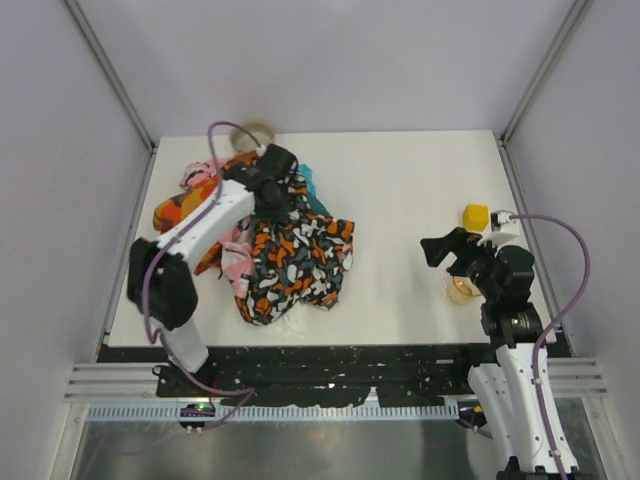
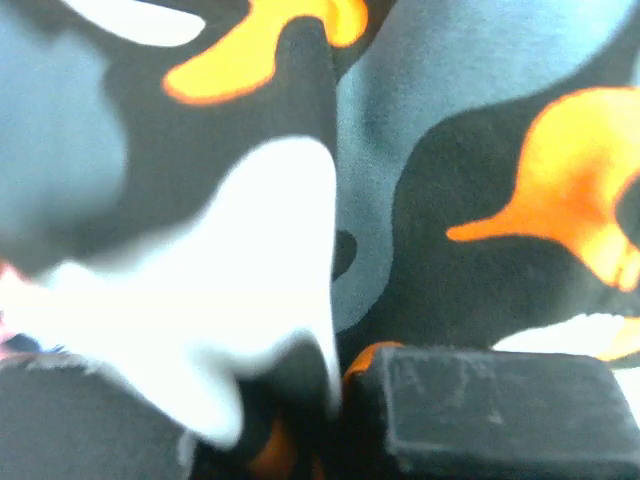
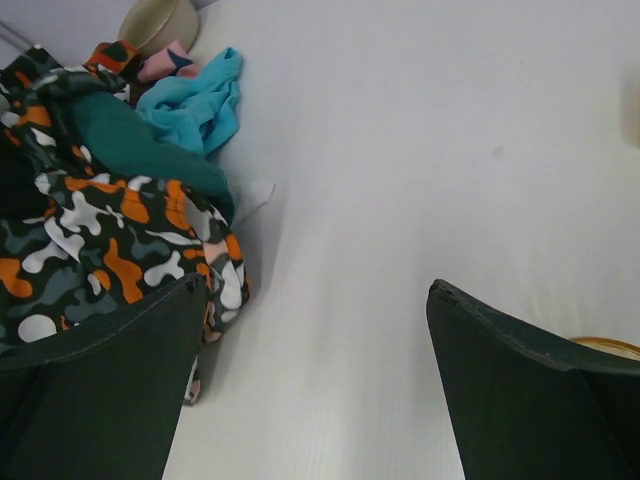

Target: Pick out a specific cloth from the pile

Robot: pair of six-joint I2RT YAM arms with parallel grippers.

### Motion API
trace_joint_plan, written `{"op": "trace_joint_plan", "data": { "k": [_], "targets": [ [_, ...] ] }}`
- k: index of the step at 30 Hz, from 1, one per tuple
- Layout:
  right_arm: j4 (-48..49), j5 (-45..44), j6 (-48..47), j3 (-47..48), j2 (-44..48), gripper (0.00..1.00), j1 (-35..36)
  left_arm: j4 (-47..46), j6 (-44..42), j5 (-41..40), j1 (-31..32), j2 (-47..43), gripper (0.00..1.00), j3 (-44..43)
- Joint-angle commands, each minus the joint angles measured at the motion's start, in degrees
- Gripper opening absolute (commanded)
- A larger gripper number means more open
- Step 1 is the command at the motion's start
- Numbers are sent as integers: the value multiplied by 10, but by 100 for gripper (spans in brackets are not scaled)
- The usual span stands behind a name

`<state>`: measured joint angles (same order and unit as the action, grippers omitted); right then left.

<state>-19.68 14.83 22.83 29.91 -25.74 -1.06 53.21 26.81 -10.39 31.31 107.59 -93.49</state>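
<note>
The camouflage cloth (image 1: 296,188) lies partly over the light turquoise cloth (image 1: 307,176). My left gripper should pull the camouflage cloth to the front before my right gripper takes the light turquoise cloth.
The light turquoise cloth (image 1: 307,179) peeks out at the pile's back right edge, and the right wrist view shows it (image 3: 195,105) crumpled beside a darker teal cloth (image 3: 130,145). The pile (image 1: 262,235) lies left of the table's centre, with a black, orange and white camouflage cloth (image 1: 296,262) spread over its front. My left gripper (image 1: 275,186) is pressed down into the top of the pile. In its wrist view the gripper (image 2: 285,420) has its fingers apart, with camouflage fabric (image 2: 450,220) bunched between them. My right gripper (image 1: 446,248) is open and empty over bare table, far right of the pile, and shows the same in its wrist view (image 3: 315,330).
A yellow cube (image 1: 476,216) sits just behind the right gripper. A small amber object (image 1: 461,290) lies under the right arm. A beige bowl (image 1: 256,131) stands at the back edge behind the pile. Grey walls enclose the white table (image 1: 400,190).
</note>
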Motion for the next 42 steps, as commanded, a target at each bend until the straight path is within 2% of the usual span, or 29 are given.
{"op": "trace_joint_plan", "data": {
  "k": [1, 2, 3, 6, 7, 12, 15, 18, 19, 23, 27, 30, 34, 38, 42],
  "targets": [
    [223, 138, 58, -30, -82, 95, 9, -47, -13, -88, -88, -185, 0, 48],
    [254, 134, 76, -35, -97, 95, 11, -42, -12, -88, -107, -201, 0, 52],
    [295, 107, 78, -29, -130, 95, 48, -34, -12, -84, -128, -214, 0, 54],
    [302, -7, 35, 34, -221, 95, 151, -25, -14, -72, -185, -242, 0, 62],
    [301, -54, 23, 77, -276, 95, 198, -22, -15, -67, -200, -251, 0, 66],
    [336, -112, 32, 213, -489, 95, 266, -33, -23, -58, -268, -300, 0, 110],
    [309, -146, 43, 354, -637, 95, 286, -25, -12, -55, -300, -325, 0, 135],
    [317, -139, 57, 456, -776, 95, 304, -73, -26, 18, -310, -379, 0, 196],
    [329, -141, 59, 499, -795, 95, 308, -86, -27, 54, -310, -400, 0, 222],
    [342, -175, 61, 611, -896, 95, 334, -207, 3, 180, -310, -540, 0, 397],
    [351, -168, 61, 682, -957, 95, 359, -218, 17, 233, -276, -626, 0, 515],
    [373, -165, 62, 705, -991, 95, 378, -245, 61, 235, -187, -671, 0, 587],
    [359, -157, 63, 797, -1049, 95, 393, -228, 96, 195, -80, -684, 0, 640],
    [336, -127, 76, 891, -1121, 95, 404, -226, 129, 180, -51, -687, 0, 679],
    [288, -123, 85, 1001, -1206, 95, 418, -179, 131, 137, -49, -685, 0, 673]
  ]
}}
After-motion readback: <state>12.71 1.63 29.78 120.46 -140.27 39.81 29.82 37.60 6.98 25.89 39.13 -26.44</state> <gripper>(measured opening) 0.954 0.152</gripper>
